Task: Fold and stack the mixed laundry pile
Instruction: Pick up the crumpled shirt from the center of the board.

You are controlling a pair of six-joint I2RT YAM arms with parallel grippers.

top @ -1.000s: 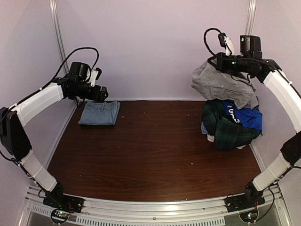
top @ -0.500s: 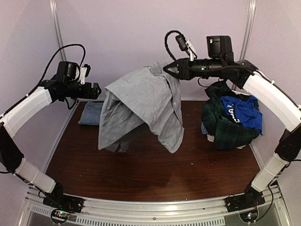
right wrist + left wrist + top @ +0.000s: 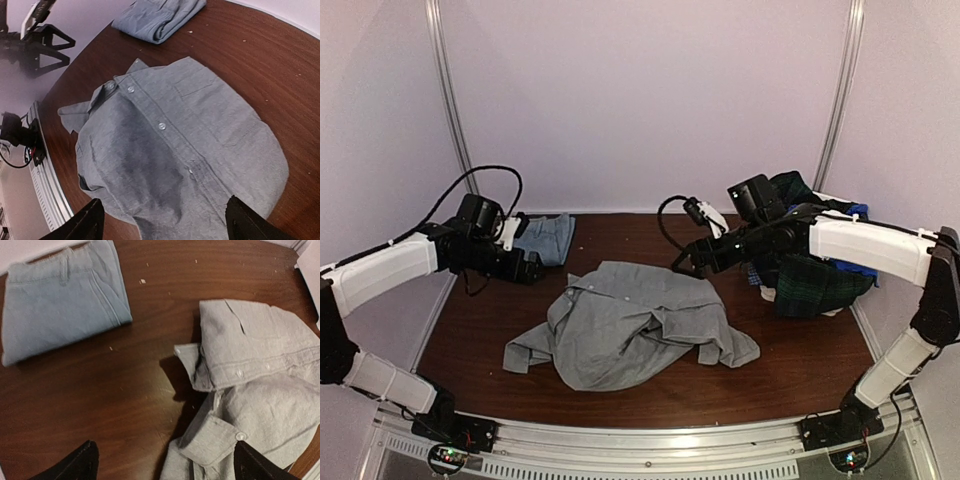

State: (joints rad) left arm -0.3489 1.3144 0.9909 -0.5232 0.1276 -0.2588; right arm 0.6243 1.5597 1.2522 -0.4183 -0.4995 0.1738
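I see loose folds that overlap across the middle [image 3: 658, 325], so the grey button-up shirt [image 3: 605, 345] will drop open into a long, wide drape when I lift and pull it.
A grey button-up shirt [image 3: 630, 325] lies rumpled and spread on the wooden table [image 3: 640, 235], front side up with its buttons showing [image 3: 185, 140]. The mixed laundry pile [image 3: 815, 275], plaid with blue and white pieces, sits at the right edge behind my right arm. My right gripper [image 3: 682, 264] hangs open above the shirt's far right part, nothing between its fingers [image 3: 165, 220]. My left gripper [image 3: 533, 270] stands open above the bare table at the shirt's collar end [image 3: 167, 462], holding nothing. The collar and a cuff [image 3: 260, 390] lie just right of it.
A neat folded blue-grey garment [image 3: 550, 238] lies at the back left by the wall [image 3: 60, 300], behind my left gripper. Walls close the table on the left, back and right. Bare wood shows around the shirt.
The right gripper carried the grey shirt from the pile to the middle, came down and opened; the shirt now lies on the table. My left gripper dropped toward the shirt's collar.
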